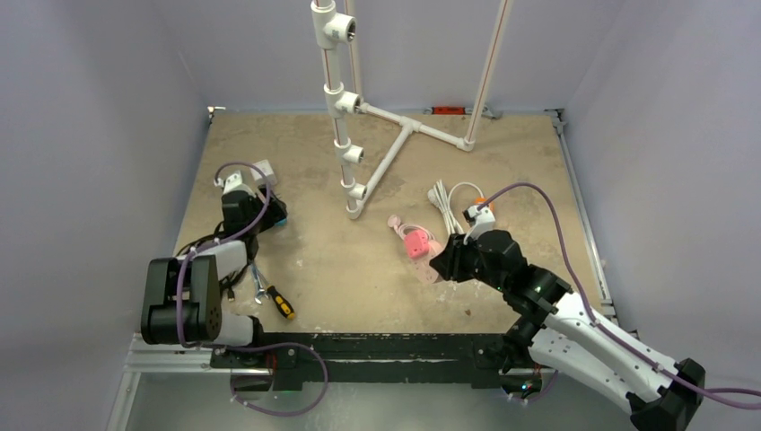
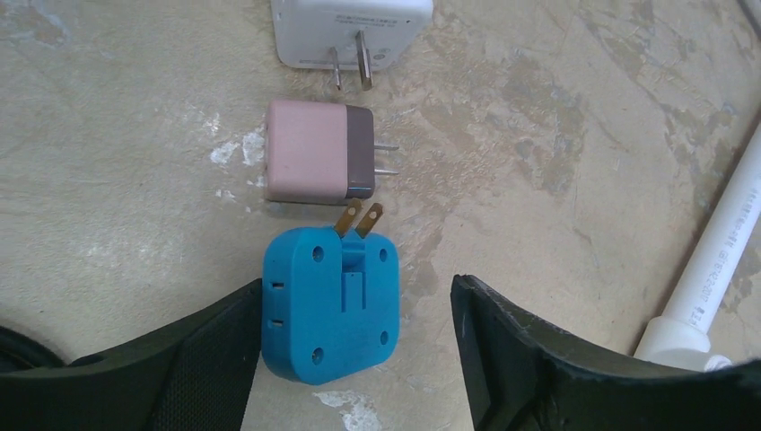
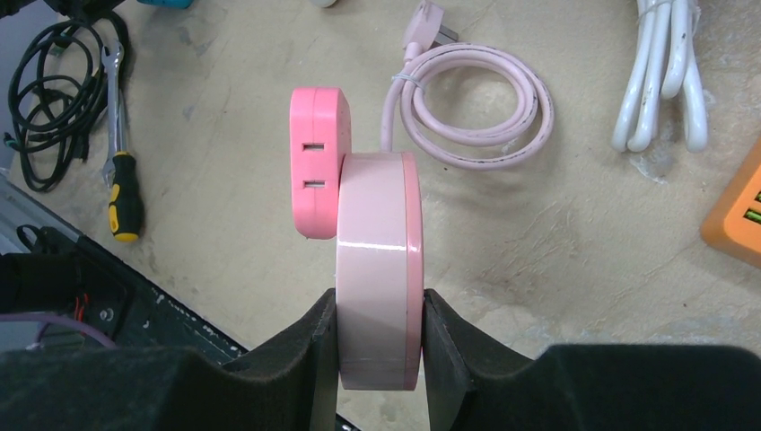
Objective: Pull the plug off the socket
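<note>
My right gripper is holding only the pale pink block [image 1: 425, 268] and leaves the darker pink plug [image 1: 415, 241] free. My left gripper should therefore keep going to that plug and close.
My right gripper [image 3: 379, 341] is shut on the pale pink socket block [image 3: 379, 269], held on edge well above the table. A darker pink plug adapter [image 3: 319, 162] sits plugged into the block's left face, and its pink cable [image 3: 476, 108] coils beyond. In the top view the right gripper [image 1: 446, 262] is right of centre with the pink plug [image 1: 415, 242] at its tip. My left gripper [image 2: 354, 350] is open at far left. A blue plug adapter [image 2: 328, 305] lies between its fingers, against the left finger [image 2: 206, 359] and apart from the right one.
A pink-and-brown adapter [image 2: 319, 151] and a white adapter [image 2: 350, 31] lie beyond the blue one. A white PVC pipe frame [image 1: 345, 135] stands mid-table. A white cable [image 3: 660, 81] and an orange power strip [image 3: 736, 215] lie to the right. A screwdriver [image 3: 124, 193], wrench and black cables lie to the left.
</note>
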You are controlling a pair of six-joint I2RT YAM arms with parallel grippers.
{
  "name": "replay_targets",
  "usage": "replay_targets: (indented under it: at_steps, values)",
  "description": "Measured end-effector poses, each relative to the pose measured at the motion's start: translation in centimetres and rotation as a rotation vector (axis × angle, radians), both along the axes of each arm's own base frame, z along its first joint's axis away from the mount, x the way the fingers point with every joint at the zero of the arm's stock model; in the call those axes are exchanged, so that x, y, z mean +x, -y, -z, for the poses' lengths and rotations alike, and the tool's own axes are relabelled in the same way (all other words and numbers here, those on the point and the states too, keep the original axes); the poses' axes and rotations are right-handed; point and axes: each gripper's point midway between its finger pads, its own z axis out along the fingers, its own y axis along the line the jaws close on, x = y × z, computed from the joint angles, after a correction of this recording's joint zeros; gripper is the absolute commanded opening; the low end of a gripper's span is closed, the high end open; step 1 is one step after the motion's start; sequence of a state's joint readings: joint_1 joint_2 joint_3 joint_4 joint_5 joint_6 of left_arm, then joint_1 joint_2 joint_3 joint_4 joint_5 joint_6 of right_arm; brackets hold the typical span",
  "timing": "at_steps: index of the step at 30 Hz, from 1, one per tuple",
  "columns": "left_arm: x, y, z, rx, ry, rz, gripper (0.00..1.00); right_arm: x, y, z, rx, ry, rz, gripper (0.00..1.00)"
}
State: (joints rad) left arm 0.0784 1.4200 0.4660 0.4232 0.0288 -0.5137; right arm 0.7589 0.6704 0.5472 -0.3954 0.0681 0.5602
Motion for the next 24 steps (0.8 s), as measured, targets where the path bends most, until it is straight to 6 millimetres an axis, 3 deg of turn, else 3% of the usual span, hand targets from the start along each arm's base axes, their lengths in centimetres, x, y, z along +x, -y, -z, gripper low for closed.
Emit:
replay_targets:
  at_steps: [8, 15, 18, 22, 24]
  values:
    - [-1.0, -1.3, -1.5, 0.040, 0.024, -0.066, 0.77, -0.1, -0.1, 0.1, -0.001, -0.002, -0.009, 0.00]
    - [-2.7, -2.5, -4.1, 0.082, 0.075, -0.147, 0.73, -0.3, -0.6, 0.3, 0.013, 0.000, -0.038, 0.00]
    - [-3.5, -0.3, -5.4, 0.089, 0.097, -0.095, 0.71, -0.6, -0.9, 0.4, 0.021, -0.001, -0.067, 0.00]
    - [-5.2, 5.2, -7.2, 0.086, 0.113, 0.073, 0.68, -1.0, -1.6, 0.7, 0.038, -0.005, -0.109, 0.00]
    - [-6.2, 6.8, -8.0, 0.072, 0.127, 0.128, 0.67, -1.1, -2.0, 1.0, 0.041, -0.016, -0.131, 0.00]
